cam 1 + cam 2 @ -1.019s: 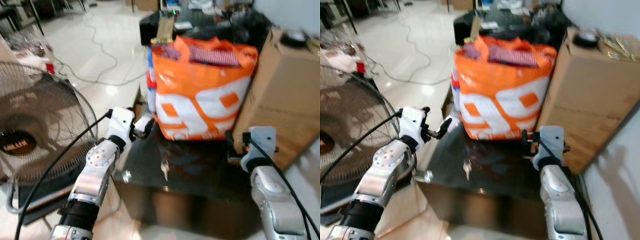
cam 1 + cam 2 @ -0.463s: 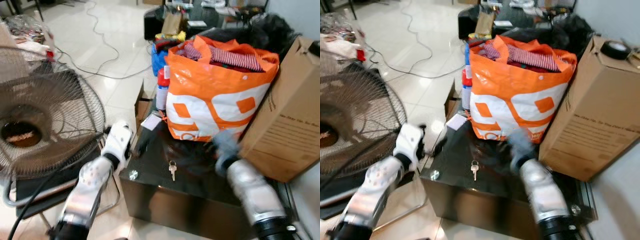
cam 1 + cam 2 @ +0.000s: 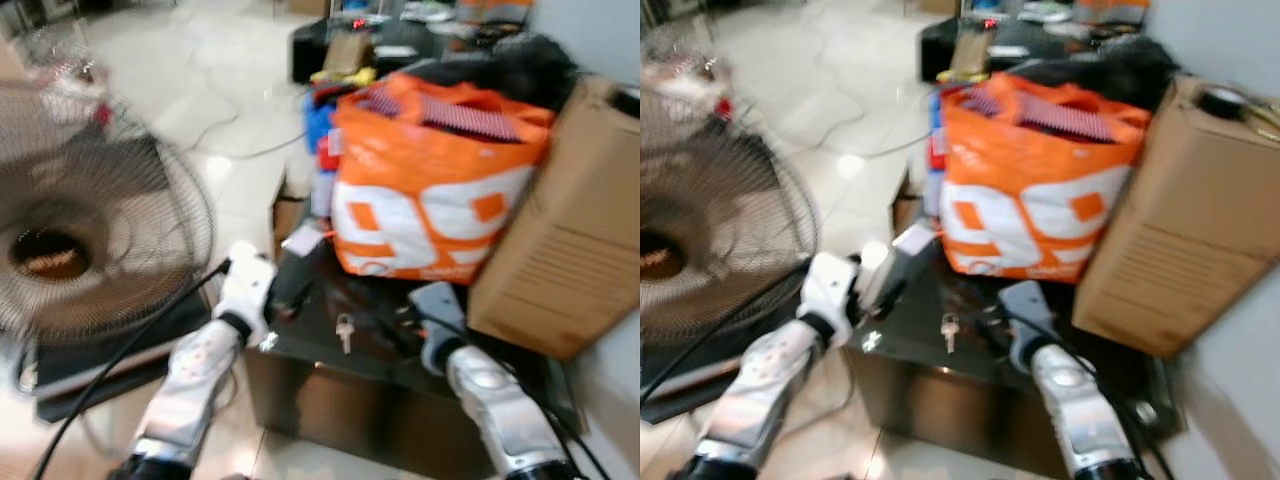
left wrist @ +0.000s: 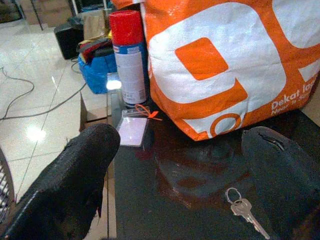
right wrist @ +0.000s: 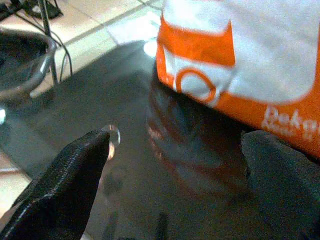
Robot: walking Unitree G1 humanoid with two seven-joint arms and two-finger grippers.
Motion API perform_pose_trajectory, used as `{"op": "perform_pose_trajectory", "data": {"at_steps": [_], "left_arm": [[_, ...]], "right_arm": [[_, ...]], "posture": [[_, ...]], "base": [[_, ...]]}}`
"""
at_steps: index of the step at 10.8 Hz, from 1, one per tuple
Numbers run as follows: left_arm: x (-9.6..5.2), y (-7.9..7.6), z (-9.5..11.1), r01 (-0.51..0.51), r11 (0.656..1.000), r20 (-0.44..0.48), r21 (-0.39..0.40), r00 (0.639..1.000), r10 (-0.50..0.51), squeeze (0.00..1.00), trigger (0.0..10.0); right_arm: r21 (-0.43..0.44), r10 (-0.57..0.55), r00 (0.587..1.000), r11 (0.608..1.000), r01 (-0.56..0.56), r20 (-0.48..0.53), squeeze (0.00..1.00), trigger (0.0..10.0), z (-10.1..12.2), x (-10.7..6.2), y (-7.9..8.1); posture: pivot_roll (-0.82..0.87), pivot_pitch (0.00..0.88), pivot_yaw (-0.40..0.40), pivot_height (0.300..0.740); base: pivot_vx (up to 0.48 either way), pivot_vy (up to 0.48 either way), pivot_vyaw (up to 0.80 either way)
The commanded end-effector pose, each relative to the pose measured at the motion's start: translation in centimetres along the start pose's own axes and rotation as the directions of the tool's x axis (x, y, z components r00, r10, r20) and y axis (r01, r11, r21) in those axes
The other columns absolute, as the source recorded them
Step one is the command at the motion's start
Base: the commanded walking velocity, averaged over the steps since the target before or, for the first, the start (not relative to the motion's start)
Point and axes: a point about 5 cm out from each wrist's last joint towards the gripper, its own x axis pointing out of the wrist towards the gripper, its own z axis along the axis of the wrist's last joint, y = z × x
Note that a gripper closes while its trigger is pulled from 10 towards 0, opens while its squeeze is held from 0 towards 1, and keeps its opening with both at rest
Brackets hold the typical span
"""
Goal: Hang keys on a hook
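My gripper is about to lift the thin ring [image 5: 115, 133]. The silver key [image 3: 346, 338] is joined to the ring only at the key's head, so the key will dangle and swing.
A small silver key on a ring [image 3: 343, 331] lies on the dark glossy table [image 3: 400, 350], near its front edge; it appears in the left wrist view as the key [image 4: 243, 209]. My left gripper [image 3: 292, 283] hovers over the table's left edge, open, its fingers [image 4: 75, 180] wide apart with the key ahead between them. My right gripper [image 3: 395, 318] is low over the table just right of the key, open, with fingers [image 5: 65, 175] spread and nothing held. No hook can be made out.
A big orange and white bag [image 3: 430, 190] full of clothes stands at the table's back. A cardboard box [image 3: 560, 230] sits to its right. A red-capped spray can [image 4: 127, 55] and a small card [image 4: 132, 131] are at the left. A standing fan [image 3: 80, 240] is on the floor.
The camera has shifted and blurred. My right arm has come forward and down, its gripper now close to the key. The left gripper stays near the table's left edge.
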Motion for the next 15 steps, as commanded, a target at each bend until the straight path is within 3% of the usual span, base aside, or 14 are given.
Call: {"op": "perform_pose_trajectory", "data": {"at_steps": [1, 4, 8, 13, 15], "left_arm": [[0.2, 0.0, 0.1, -0.004, 1.0, -0.009, -0.003, 1.0, 0.004, 0.0, 10.0], [0.0, 0.1, 0.0, -0.006, 1.0, -0.016, -0.004, 1.0, 0.006, 0.0, 10.0], [-0.3, 0.3, 0.0, -0.014, 1.0, -0.021, -0.003, 1.0, 0.014, 0.0, 10.0], [-0.5, -0.2, -0.4, 0.0, 1.0, -0.043, 0.003, 0.999, 0.0, 0.0, 10.0], [-1.1, -0.9, -1.6, 0.075, 0.997, -0.115, 0.034, 0.991, -0.07, 0.0, 10.0]], "right_arm": [[-0.004, -0.032, 0.999, 0.999, 0.032, 0.042, 1.0, 10.0, 1.0, -0.1, -0.5], [0.003, -0.082, 0.996, 0.997, 0.082, 0.029, 1.0, 10.0, 0.9, 0.0, -0.7], [-0.021, -0.049, 0.998, 0.999, 0.05, 0.041, 1.0, 10.0, 1.3, 0.2, -0.2], [-0.076, -0.069, 0.998, 0.995, 0.069, -0.002, 1.0, 10.0, 0.6, 0.4, -0.9], [-0.075, 0.001, 0.998, 0.997, -0.006, -0.068, 1.0, 10.0, -0.4, 1.0, -0.2]], "posture": [[-0.17, 0.0, -0.023, 0.74], [-0.17, 0.0, -0.022, 0.74], [-0.15, 0.0, -0.03, 0.74], [-0.15, 0.0, -0.037, 0.74], [-0.15, 0.0, -0.051, 0.74]], "base": [[0.304, 0.0, 0.8], [0.301, 0.0, 0.0], [0.3, 0.0, 0.2], [0.0, 0.0, 0.0], [0.0, 0.0, 0.0]]}}
